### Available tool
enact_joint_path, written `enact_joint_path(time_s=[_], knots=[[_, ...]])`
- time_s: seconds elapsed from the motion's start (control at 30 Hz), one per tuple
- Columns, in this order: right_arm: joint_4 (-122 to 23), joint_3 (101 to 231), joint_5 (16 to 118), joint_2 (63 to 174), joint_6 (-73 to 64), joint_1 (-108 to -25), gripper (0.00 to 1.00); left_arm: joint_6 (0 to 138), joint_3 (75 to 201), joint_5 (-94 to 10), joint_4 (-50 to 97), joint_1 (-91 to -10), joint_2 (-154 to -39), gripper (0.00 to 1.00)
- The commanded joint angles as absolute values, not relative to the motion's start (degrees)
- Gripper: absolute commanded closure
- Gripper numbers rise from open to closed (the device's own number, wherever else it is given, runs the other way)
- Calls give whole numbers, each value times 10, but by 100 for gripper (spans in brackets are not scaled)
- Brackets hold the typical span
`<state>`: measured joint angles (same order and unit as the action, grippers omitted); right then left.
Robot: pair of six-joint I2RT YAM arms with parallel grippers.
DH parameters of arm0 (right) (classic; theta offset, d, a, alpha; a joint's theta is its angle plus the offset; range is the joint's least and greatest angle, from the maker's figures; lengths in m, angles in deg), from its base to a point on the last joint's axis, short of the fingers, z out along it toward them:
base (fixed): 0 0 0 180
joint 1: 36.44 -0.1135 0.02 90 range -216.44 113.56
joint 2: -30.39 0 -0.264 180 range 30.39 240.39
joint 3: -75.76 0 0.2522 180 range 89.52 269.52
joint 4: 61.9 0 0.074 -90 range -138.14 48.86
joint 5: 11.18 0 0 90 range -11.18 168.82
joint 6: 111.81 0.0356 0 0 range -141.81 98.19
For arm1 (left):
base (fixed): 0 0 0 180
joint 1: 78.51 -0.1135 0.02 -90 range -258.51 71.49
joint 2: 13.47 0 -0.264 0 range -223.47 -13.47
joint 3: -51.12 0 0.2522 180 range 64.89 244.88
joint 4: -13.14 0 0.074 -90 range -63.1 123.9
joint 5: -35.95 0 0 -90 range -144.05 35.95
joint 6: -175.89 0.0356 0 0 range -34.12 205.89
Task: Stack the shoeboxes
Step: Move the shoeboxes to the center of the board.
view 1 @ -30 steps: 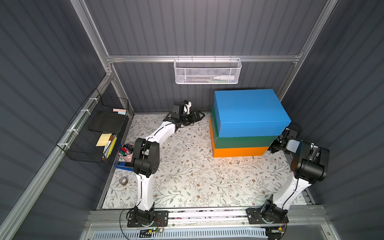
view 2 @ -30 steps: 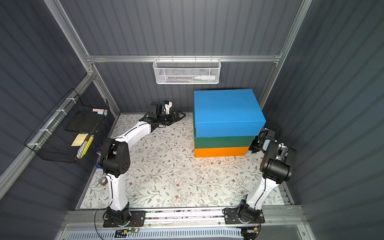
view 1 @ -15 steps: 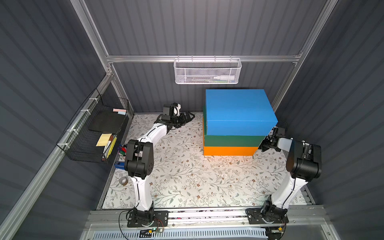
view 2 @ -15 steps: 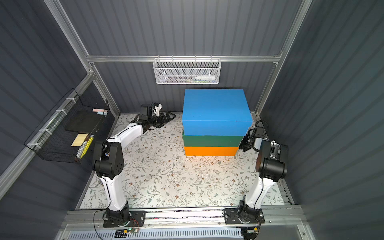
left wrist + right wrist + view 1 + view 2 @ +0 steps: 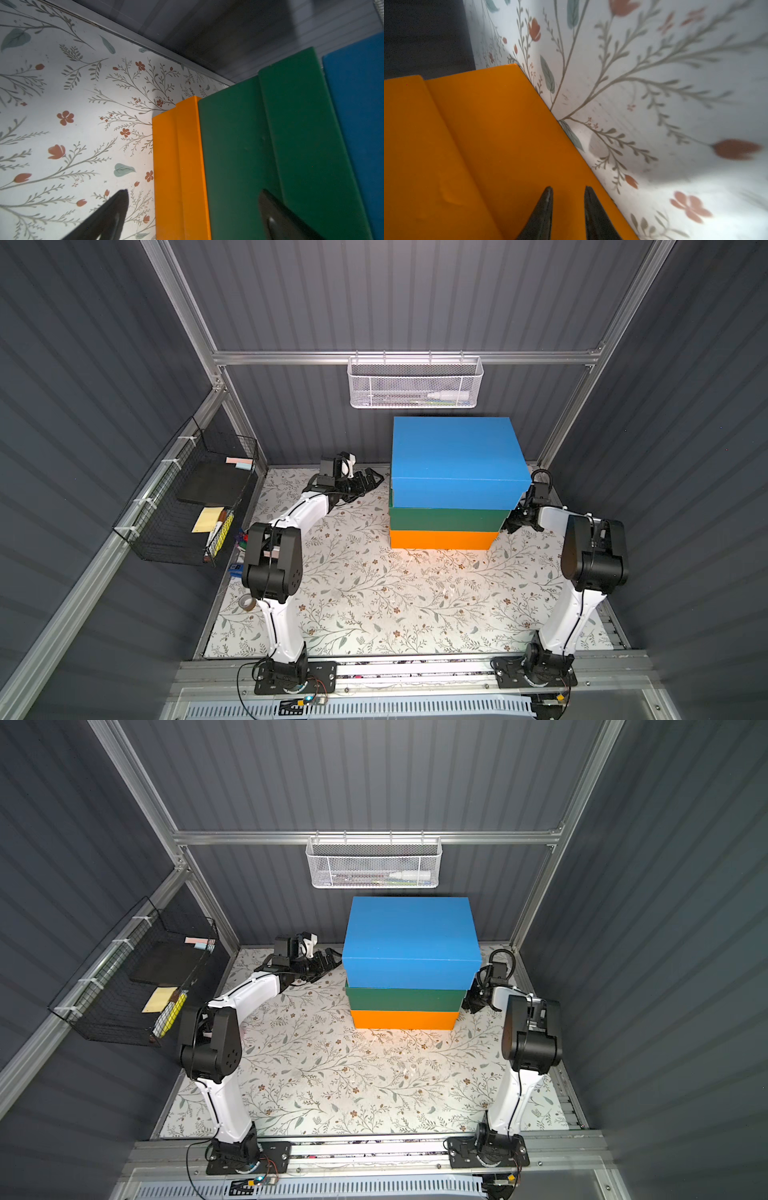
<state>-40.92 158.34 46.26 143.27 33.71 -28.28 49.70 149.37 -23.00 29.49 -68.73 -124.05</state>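
The blue box (image 5: 460,492) is too far toward my right gripper on the green box, so next I lift both grippers and push the blue box's end (image 5: 525,484) back.
The shoeboxes stand in one pile at the back of the floral table in both top views: the blue box (image 5: 453,460) (image 5: 409,940) on the dark green box (image 5: 449,519) (image 5: 405,999), which rests on the orange box (image 5: 442,539) (image 5: 403,1020). My left gripper (image 5: 372,481) (image 5: 194,194) is open just off the pile's left end, its fingers spanning the orange box (image 5: 176,155) and green box (image 5: 249,145), with the blue box (image 5: 357,104) beyond. My right gripper (image 5: 513,524) (image 5: 566,189) is part open, its tips at the right end of the orange box (image 5: 477,145).
A white mesh basket (image 5: 415,383) hangs on the back wall just above the pile. A black wire basket (image 5: 187,506) hangs on the left wall. A tape roll (image 5: 248,602) and small items (image 5: 239,539) lie along the table's left edge.
The whole pile has slid to the left across the table with my right gripper following at its right end. My left gripper has drawn back leftward, and the blue box now sits squarer.
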Motion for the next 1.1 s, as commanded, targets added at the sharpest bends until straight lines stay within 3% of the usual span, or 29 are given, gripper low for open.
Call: enact_joint_path(time_s=[0.0,0.63,1.07], knots=[[-394,1600,472,1439,343,-294,71,516,1478,-226,282,-691,-1205,0],[-347,1665,463,1464,286,-315,70,522,1393,-228,263,-691,-1183,0],[-225,1700,510,1360,171,-248,57,547,1416,-261,291,-691,-1139,0]])
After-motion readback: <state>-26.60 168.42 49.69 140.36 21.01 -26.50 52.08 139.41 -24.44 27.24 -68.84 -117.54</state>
